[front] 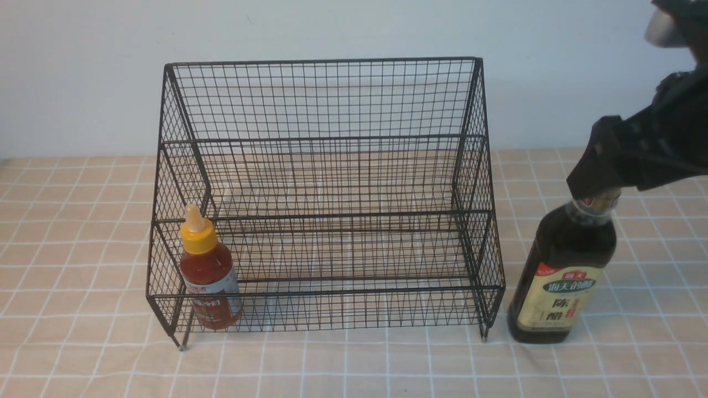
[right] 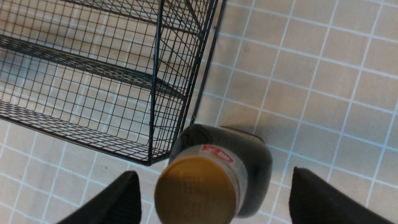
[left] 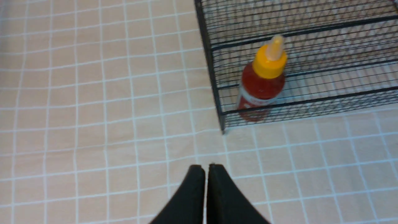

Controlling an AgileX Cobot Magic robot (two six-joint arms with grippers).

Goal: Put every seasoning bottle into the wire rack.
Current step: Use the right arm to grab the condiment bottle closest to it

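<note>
A red-and-white band (front: 599, 202) goes around the gold cap at the bottle's neck. I expect the dark vinegar bottle (front: 562, 273) to rise whole when I raise it by the gold cap.
The black wire rack (front: 326, 138) stands in the middle of the checked cloth. The red-sauce squeeze bottle (front: 209, 276) with the yellow nozzle cap stands upright in the rack's lower tier at its left end; it also shows in the left wrist view (left: 261, 84). The dark vinegar bottle (front: 564, 271) stands upright on the cloth just right of the rack. My right gripper (right: 214, 180) is open, its fingers on either side of the gold cap (right: 196, 191) without touching it. My left gripper (left: 206, 168) is shut and empty above the cloth, in front of the rack's left corner.
A plain white wall runs behind the table. The rack's right front corner (right: 149, 160) stands close beside the vinegar bottle. The checked cloth (front: 83, 309) covers the table on both sides of the rack.
</note>
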